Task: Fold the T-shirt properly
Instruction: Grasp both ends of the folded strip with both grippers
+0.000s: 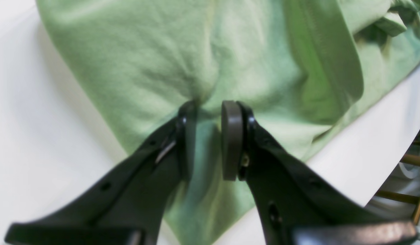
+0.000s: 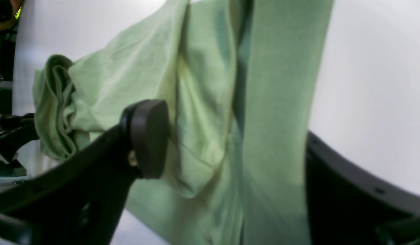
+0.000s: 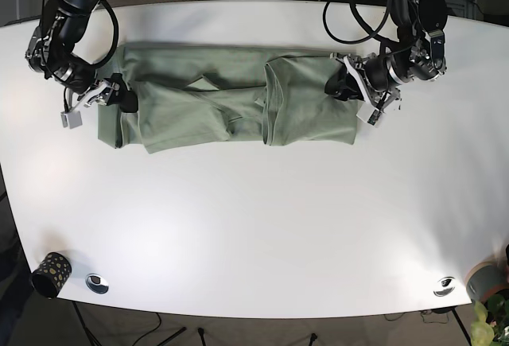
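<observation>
My gripper will make the light green T-shirt [image 3: 176,115] fold over into uneven layers with gaps when I fold its edge inward, because limp puckers [image 3: 210,87] stick up across its middle.
A light green T-shirt [image 3: 207,107] lies stretched sideways across the far half of the white table [image 3: 254,227], with a folded flap near its right third. My left gripper [image 3: 343,87] is at the shirt's right edge. In the left wrist view the left gripper [image 1: 210,105] has its jaws nearly together, pinching a puckered fold of the shirt [image 1: 145,51]. My right gripper [image 3: 119,101] is at the shirt's bunched left edge. In the right wrist view the right gripper [image 2: 230,129] is part open, with the shirt [image 2: 203,85] draped between the jaws and hiding the right pad.
A black speckled cup [image 3: 49,273] stands at the front left corner. Two metal discs [image 3: 97,282] [image 3: 444,285] sit near the front edge. A small pot with a plant [image 3: 485,282] is at the front right. The table's edge is close to the left gripper [image 1: 383,143].
</observation>
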Robot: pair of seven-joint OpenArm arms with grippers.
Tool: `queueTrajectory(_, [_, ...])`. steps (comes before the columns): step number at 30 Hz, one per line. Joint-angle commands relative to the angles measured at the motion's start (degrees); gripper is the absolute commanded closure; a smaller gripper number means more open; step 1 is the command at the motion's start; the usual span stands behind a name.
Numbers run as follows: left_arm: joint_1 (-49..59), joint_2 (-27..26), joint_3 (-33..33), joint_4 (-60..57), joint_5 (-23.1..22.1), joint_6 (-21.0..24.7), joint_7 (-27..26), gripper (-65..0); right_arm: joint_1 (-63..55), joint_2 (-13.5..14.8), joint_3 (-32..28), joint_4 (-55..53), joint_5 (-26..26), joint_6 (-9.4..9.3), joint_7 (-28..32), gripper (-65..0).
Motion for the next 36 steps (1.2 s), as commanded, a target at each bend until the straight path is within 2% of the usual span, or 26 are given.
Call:
queueTrajectory(1, [-0.35, -0.38, -0.04, 0.49, -0.07, -0.18, -0.23, -11.1, 0.03, 0.54, -0.15, 0.59, -1.13, -0.12, -1.21, -38.7])
queueTrajectory(14, [-0.35, -0.38, -0.04, 0.4, 0.02, -0.18, -0.23, -11.1, -0.15, 0.63, 0.2, 0.59, -0.96, -0.12, -1.3, -38.4])
queueTrajectory(21, [-0.35, -0.47, -0.04, -0.92, 0.02, -0.18, -0.23, -11.1, -1.91, 0.98, -0.33, 0.59, 6.6, -0.12, -1.3, -38.5])
queueTrajectory(31, [-0.35, -0.47, -0.04, -2.15, 0.02, -0.18, -0.23, -11.1, -2.08, 0.54, -2.44, 0.59, 3.09, -0.12, -1.3, -37.7])
queueTrajectory(34, [-0.35, -0.47, -0.04, -2.24, 0.02, -0.18, -0.23, -11.1, -2.17, 0.54, -2.53, 0.59, 3.09, -0.12, -1.13, -31.1])
queueTrajectory(36, [-0.44, -0.47, 0.05, -2.24, 0.02, -0.09, -0.23, -11.1, -2.17, 0.54, -2.53, 0.59, 3.09, -0.12, -1.04, -20.1])
